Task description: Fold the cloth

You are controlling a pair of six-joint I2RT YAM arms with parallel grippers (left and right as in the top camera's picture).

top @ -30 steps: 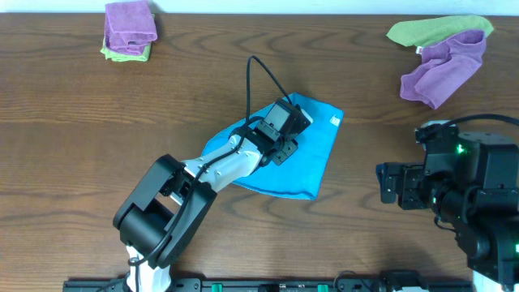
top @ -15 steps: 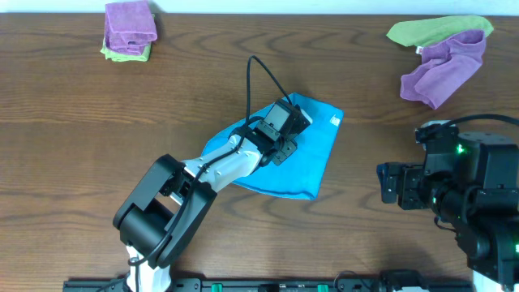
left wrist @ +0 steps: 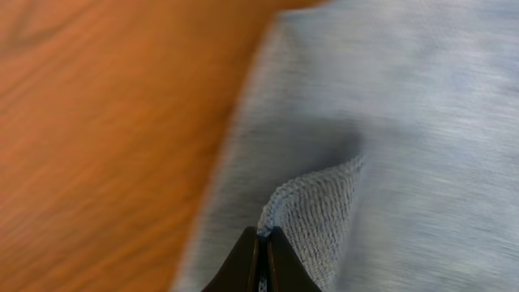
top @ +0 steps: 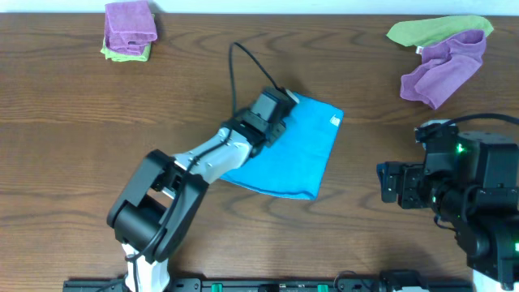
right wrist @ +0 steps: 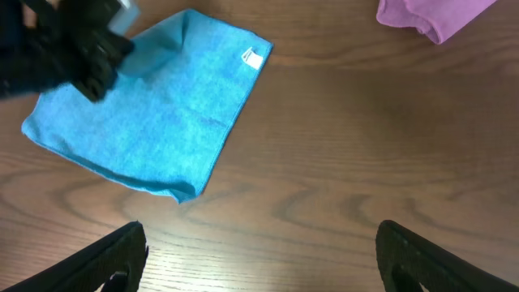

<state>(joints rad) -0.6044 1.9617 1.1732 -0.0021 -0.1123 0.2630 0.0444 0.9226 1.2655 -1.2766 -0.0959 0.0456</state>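
The cloth's far edge (top: 298, 99) is bunched up at my left gripper, so next I spread it out flat before my right gripper grabs the cloth's near corner on the tag's side (top: 313, 195).
The sky-blue cloth (top: 296, 150) lies folded in the middle of the table, its white tag (top: 334, 121) at the far right corner. It also shows in the right wrist view (right wrist: 154, 122). My left gripper (top: 284, 99) is over the cloth's far left edge. In the left wrist view its jaws (left wrist: 261, 243) are shut on a pinched fold of the cloth (left wrist: 316, 211), with the rest of the cloth spread below. My right gripper (right wrist: 259, 259) is open and empty above bare table, to the right of the cloth.
A folded purple cloth on a lime-green one (top: 130, 30) sits at the far left. A crumpled purple cloth (top: 444, 66) and a lime-green cloth (top: 430, 29) lie at the far right. The table is brown wood.
My left gripper has moved up and left from the cloth's middle to its far left edge. The cloth's left part now lies flatter. The right arm has not moved.
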